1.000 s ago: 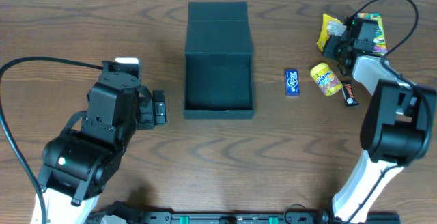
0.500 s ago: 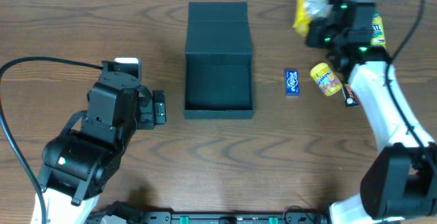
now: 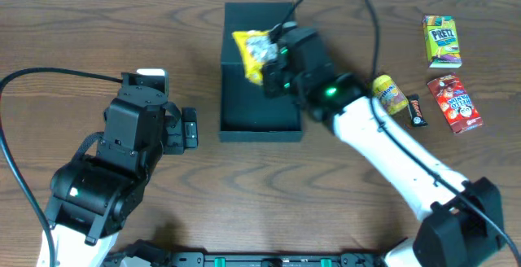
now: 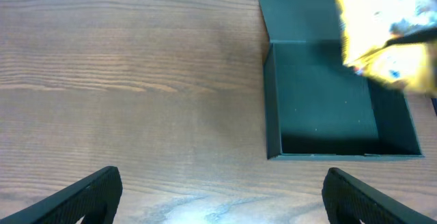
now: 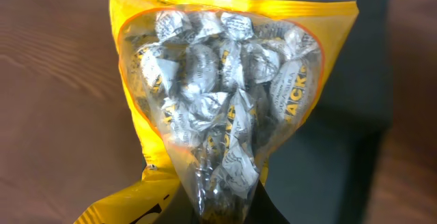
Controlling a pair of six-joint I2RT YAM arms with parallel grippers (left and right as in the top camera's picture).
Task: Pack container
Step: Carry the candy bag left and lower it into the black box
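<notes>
The yellow bag (image 3: 254,53) hangs lengthwise above the open, empty black container, so the robot's right gripper should go on lowering it until it rests on the container's bottom (image 3: 245,111).
The black container (image 3: 259,114) lies open at the table's middle, its flap lid folded away toward the far edge. A yellow bag of wrapped candies (image 3: 254,51) hangs over the container's far half, with my right gripper (image 3: 275,73) shut on its lower end. In the right wrist view the bag (image 5: 218,94) fills the frame above the pinching gripper (image 5: 225,207), with the container (image 5: 341,108) behind it. My left gripper (image 4: 222,200) stands open and empty over bare wood, left of the container (image 4: 321,115); the bag (image 4: 386,33) is blurred there.
At the right lie a yellow round can (image 3: 389,94), a small dark bar (image 3: 416,110), a red carton (image 3: 456,102) and a green carton (image 3: 441,39). My right arm stretches diagonally from the front right across the table. The left arm's cable loops at the left.
My right arm has swung left from the back right corner, carrying the candy bag to above the container. The red and green cartons are now uncovered. The left arm has not moved.
</notes>
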